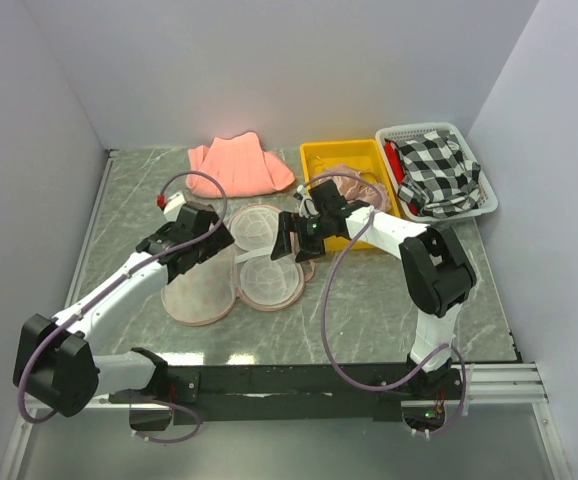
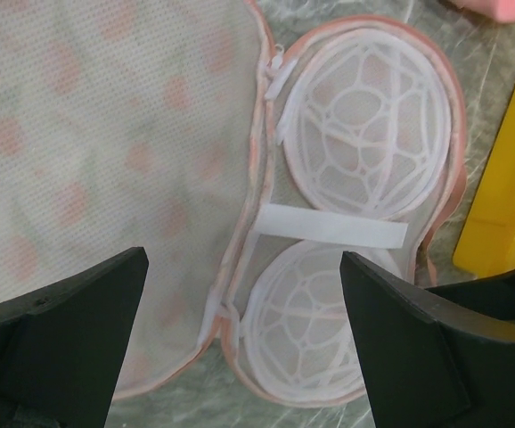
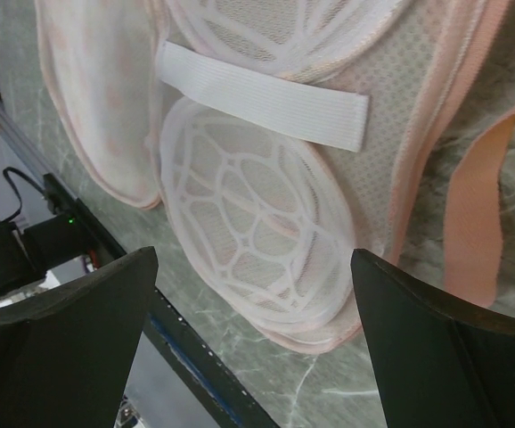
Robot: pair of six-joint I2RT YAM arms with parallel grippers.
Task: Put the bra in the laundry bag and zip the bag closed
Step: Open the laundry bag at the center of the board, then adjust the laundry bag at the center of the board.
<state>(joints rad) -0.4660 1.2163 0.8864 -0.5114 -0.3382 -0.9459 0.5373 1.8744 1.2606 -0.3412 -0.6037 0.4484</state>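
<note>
My right gripper is to press the mesh side (image 1: 269, 281) and turn the laundry bag straight before fetching the bra, since the bag sits askew with its white strap (image 1: 255, 254) slanting.
The laundry bag (image 1: 201, 290) lies unzipped and spread flat on the table, its printed flap on the left and two white mesh cup frames (image 1: 272, 283) on the right. The shiny pink bra (image 1: 359, 183) rests in the yellow bin (image 1: 314, 160), partly behind my right arm. My left gripper (image 1: 194, 245) hovers open over the bag's middle seam (image 2: 240, 267); its jaws hold nothing. My right gripper (image 1: 294, 240) hangs open above the near cup frame (image 3: 249, 241), also without anything in it. A white elastic strap (image 3: 266, 94) crosses between the two frames.
A salmon-pink folded cloth (image 1: 239, 165) lies at the back. A white basket (image 1: 484, 205) with a black-and-white checked cloth stands at the back right. A pink band (image 3: 476, 223) lies beside the bag's right edge. The table's front rail (image 3: 195, 357) is well away from the right gripper.
</note>
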